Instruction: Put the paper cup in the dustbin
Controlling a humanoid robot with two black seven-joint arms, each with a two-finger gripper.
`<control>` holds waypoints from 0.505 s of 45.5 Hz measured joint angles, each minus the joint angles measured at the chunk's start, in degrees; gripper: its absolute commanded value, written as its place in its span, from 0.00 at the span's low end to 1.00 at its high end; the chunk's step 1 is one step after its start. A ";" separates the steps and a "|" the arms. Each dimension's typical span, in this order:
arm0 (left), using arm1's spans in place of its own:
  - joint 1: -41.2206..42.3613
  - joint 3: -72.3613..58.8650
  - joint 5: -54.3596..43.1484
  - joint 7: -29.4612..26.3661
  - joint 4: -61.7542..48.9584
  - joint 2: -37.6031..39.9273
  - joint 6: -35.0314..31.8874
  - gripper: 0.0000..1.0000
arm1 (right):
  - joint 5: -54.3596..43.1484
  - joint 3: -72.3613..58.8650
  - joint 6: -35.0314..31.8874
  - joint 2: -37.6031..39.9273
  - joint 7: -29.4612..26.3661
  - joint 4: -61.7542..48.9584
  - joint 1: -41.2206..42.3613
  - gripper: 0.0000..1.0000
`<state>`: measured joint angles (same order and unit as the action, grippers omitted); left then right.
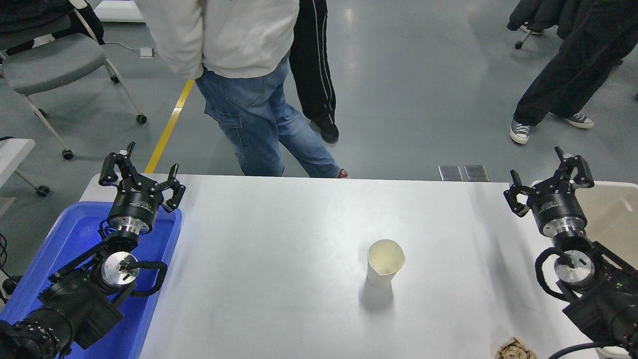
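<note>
The paper cup (381,272) shows only plain cream inside (386,257) through its opening, so I should expect it to be empty when I carry it tilted.
The white paper cup (384,263) stands upright on the white table (279,249), right of the middle, its rim slightly bent and its cream inside showing. The beige dustbin (615,219) sits at the table's right edge, partly behind my right arm. My right gripper (548,179) is open and empty, held above the dustbin's far-left corner, well to the right of the cup. My left gripper (138,172) is open and empty, parked at the lower left over the blue bin.
A bright blue bin (75,239) sits at the table's left edge under my left arm. A crumpled brown paper wad (516,349) lies at the front right. People stand beyond the far edge; a grey chair (55,65) is at the top left.
</note>
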<state>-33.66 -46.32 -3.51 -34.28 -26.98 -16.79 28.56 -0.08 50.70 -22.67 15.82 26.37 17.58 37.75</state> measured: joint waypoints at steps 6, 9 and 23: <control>0.00 0.00 0.00 0.01 0.00 0.00 0.00 1.00 | 0.00 0.00 0.00 0.00 0.00 0.14 0.06 0.99; 0.00 0.00 0.00 0.08 0.00 0.00 0.00 1.00 | 0.00 0.01 0.00 -0.01 0.00 0.18 0.17 0.99; 0.00 0.02 -0.02 0.02 0.00 0.00 0.00 1.00 | 0.00 0.01 0.00 0.00 0.00 0.30 0.37 0.99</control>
<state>-33.66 -46.30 -3.52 -34.25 -26.98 -16.79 28.56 -0.08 50.71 -22.68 15.81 26.37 17.88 38.12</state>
